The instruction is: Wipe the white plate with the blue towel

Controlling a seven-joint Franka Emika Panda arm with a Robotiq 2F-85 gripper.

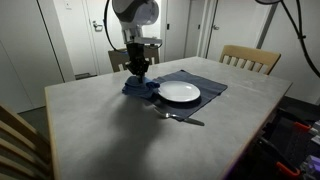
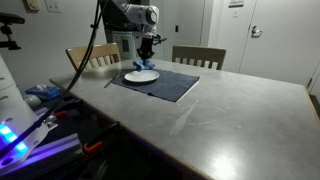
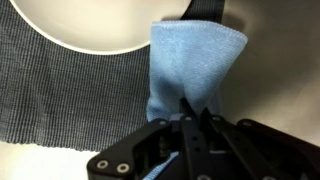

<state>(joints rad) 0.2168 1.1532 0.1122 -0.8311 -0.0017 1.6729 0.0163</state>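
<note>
Next, I turn my gripper back and bring the blue towel [image 1: 139,88] onto the plate's middle [image 1: 180,91] to wipe, because the towel is hanging beside the white plate, over the placemat's edge.
A white plate [image 1: 179,92] sits on a dark blue placemat [image 1: 205,80]; it shows in both exterior views [image 2: 141,76] and at the top of the wrist view [image 3: 90,25]. My gripper [image 1: 138,70] is shut on a light blue towel [image 3: 193,65], which hangs from the jaws [image 3: 195,115] at the plate's edge. In an exterior view the towel [image 1: 137,86] touches the mat beside the plate. In another exterior view the gripper [image 2: 147,60] hovers just over the plate's far side.
A fork or spoon [image 1: 183,118] lies on the grey table [image 1: 110,130] in front of the placemat. Wooden chairs [image 1: 250,58] [image 2: 198,56] stand around the table. A chair back [image 1: 20,140] is at the near corner.
</note>
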